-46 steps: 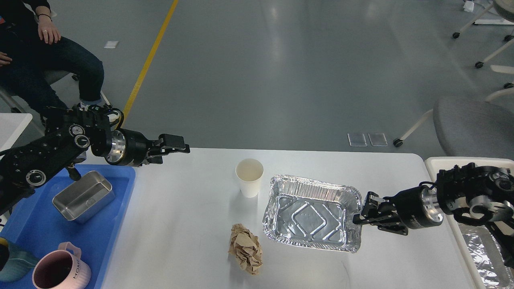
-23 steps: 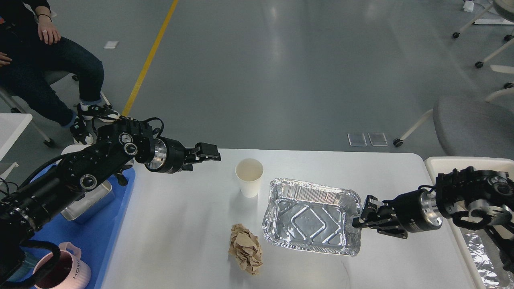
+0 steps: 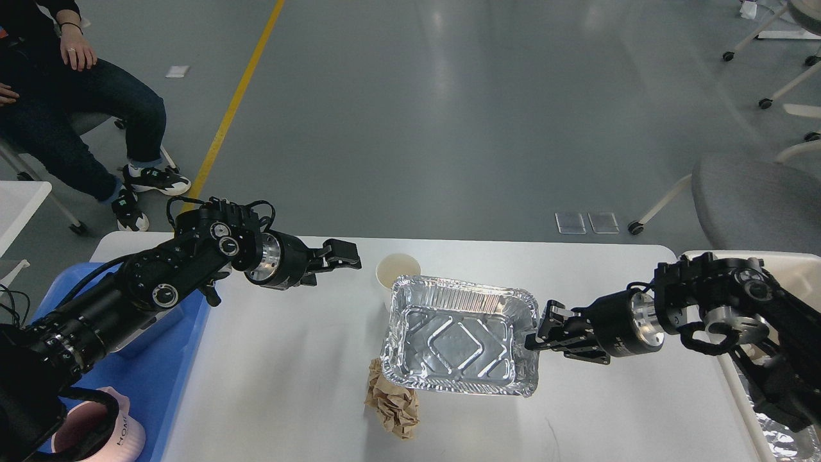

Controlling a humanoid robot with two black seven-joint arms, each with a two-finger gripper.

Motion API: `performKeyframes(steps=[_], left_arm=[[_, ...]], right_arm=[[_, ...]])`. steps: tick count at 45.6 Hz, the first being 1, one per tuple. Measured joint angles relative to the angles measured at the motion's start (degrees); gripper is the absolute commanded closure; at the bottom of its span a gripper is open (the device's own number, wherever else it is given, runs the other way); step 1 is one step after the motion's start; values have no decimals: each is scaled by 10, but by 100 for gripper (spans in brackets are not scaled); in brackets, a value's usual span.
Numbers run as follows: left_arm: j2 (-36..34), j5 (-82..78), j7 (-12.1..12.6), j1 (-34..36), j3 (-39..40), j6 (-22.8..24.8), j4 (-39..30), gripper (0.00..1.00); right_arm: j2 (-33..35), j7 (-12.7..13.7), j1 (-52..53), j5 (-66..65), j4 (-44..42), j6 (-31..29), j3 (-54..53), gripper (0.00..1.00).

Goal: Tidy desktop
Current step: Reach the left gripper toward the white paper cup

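Note:
I expect the white paper cup (image 3: 397, 269) to tip onto its side and stay inside when I lower it into the tilted foil tray, because the tray has raised walls (image 3: 462, 296).
The white desktop (image 3: 288, 372) fills the lower view. My right gripper (image 3: 535, 338) is shut on the right rim of an empty foil tray (image 3: 458, 333) and holds it tilted above the desktop. The tray covers the lower part of a white paper cup (image 3: 396, 268) and the top of a crumpled ball of brown paper (image 3: 392, 405). My left gripper (image 3: 347, 255) hovers just left of the cup, open and empty, apart from it.
A blue plastic tray (image 3: 186, 321) lies at the desktop's left edge under my left arm, with a pink mug (image 3: 96, 436) at its near end. A cream bin (image 3: 705, 256) holding foil stands at the right. A person (image 3: 77, 96) sits far left; a grey chair (image 3: 757, 199) is far right.
My right gripper has carried the foil tray left and up, over the cup and the paper ball. My left arm has swung right from the blue tray to beside the cup.

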State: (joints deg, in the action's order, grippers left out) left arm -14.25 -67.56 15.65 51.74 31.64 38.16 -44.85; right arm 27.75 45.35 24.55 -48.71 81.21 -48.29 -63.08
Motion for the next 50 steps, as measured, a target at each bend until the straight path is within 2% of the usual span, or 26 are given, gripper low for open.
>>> performKeyframes(steps=[17, 34, 50], left_arm=[[15, 3, -3, -2, 0, -3, 28, 3], [80, 6, -5, 12, 0, -38, 84, 3], [108, 5, -6, 13, 0, -65, 112, 3]], right_arm=[[-19, 0, 8, -16, -3, -2, 1, 100], [-15, 0, 1, -16, 1, -3, 1, 100], [-11, 0, -5, -15, 5, -3, 1, 100]])
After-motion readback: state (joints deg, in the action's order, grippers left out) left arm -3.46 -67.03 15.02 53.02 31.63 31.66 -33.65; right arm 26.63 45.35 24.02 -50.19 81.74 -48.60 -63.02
